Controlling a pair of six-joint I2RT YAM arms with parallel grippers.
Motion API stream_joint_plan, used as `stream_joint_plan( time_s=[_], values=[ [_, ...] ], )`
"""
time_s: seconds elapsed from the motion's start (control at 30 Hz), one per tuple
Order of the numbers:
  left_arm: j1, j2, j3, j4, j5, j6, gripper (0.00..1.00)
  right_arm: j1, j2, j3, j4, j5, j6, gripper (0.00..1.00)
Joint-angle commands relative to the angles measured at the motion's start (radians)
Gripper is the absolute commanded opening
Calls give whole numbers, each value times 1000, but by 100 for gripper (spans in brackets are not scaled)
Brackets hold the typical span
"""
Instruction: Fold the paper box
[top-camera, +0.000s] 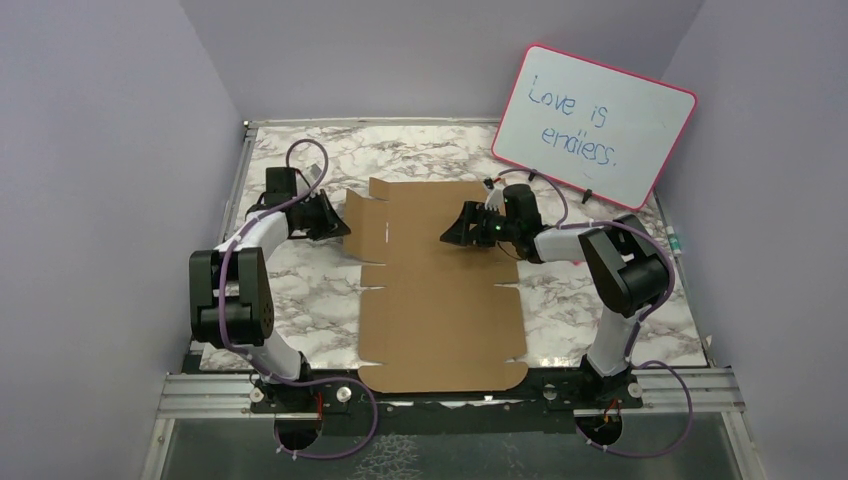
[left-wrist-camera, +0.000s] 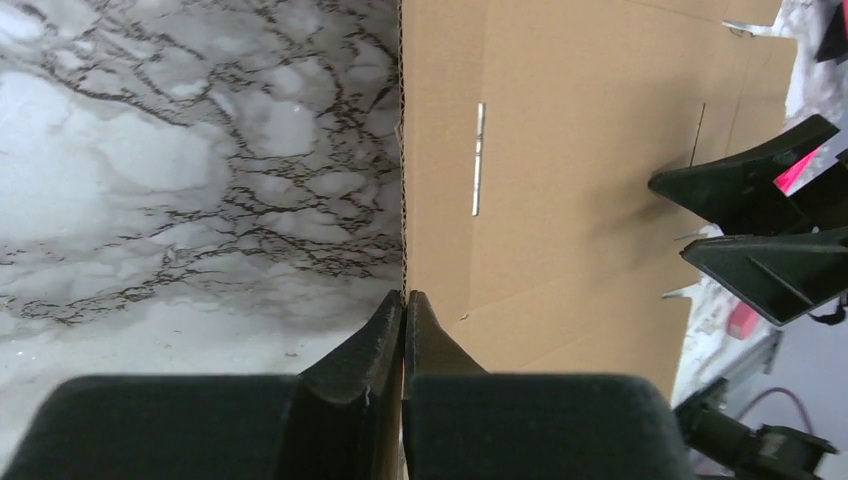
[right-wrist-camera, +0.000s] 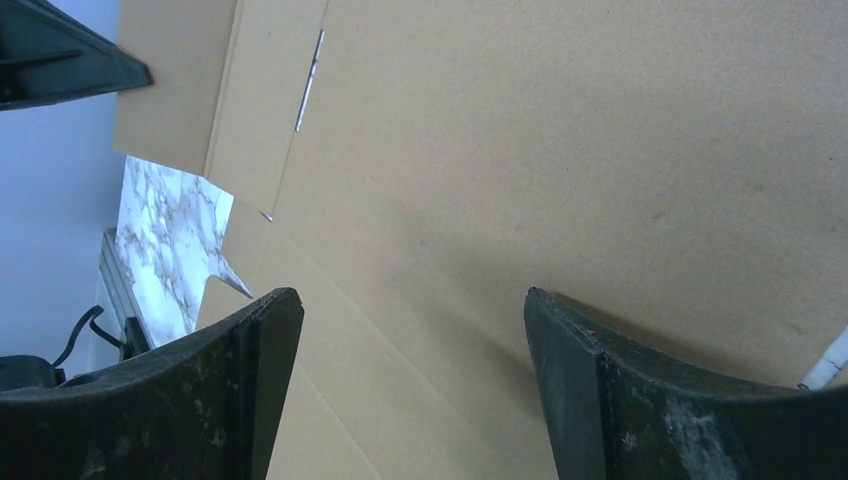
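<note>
The flap's loose edge (left-wrist-camera: 404, 200) is pinched in my left gripper, and the slotted crease (top-camera: 388, 232) runs alongside it. I should fold the flap inward next until it stands up, then let go.
The paper box (top-camera: 440, 300) is a flat brown die-cut cardboard sheet with flaps and slots, lying on the marble table between the arms. My left gripper (top-camera: 338, 225) is at the sheet's far left flap. In the left wrist view its jaws (left-wrist-camera: 404, 297) are shut on that flap's corrugated edge, with cardboard (left-wrist-camera: 560, 180) on one side and marble on the other. My right gripper (top-camera: 452, 235) hovers over the far middle of the sheet. It stands wide open (right-wrist-camera: 412, 305), with only bare cardboard (right-wrist-camera: 560, 150) showing between its fingers.
A pink-framed whiteboard (top-camera: 595, 125) reading "Love is endless." leans at the back right, just behind the right arm. The marble tabletop (top-camera: 300, 290) shows on both sides of the sheet. Purple walls close in left, back and right.
</note>
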Motion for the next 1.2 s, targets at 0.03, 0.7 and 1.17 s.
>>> stream_joint_plan(
  time_s=[0.03,0.7,1.17],
  values=[
    [-84,-103,8,-59,-199,35,0,12,24,-27,-4,-29,15,87],
    [-554,-55,224,-263,-758,15,0,15,19,-29,-3,-13,30,87],
    [-726,67,338,-299,-839,-2,6,18,17,-35,0,-7,35,87]
  ],
)
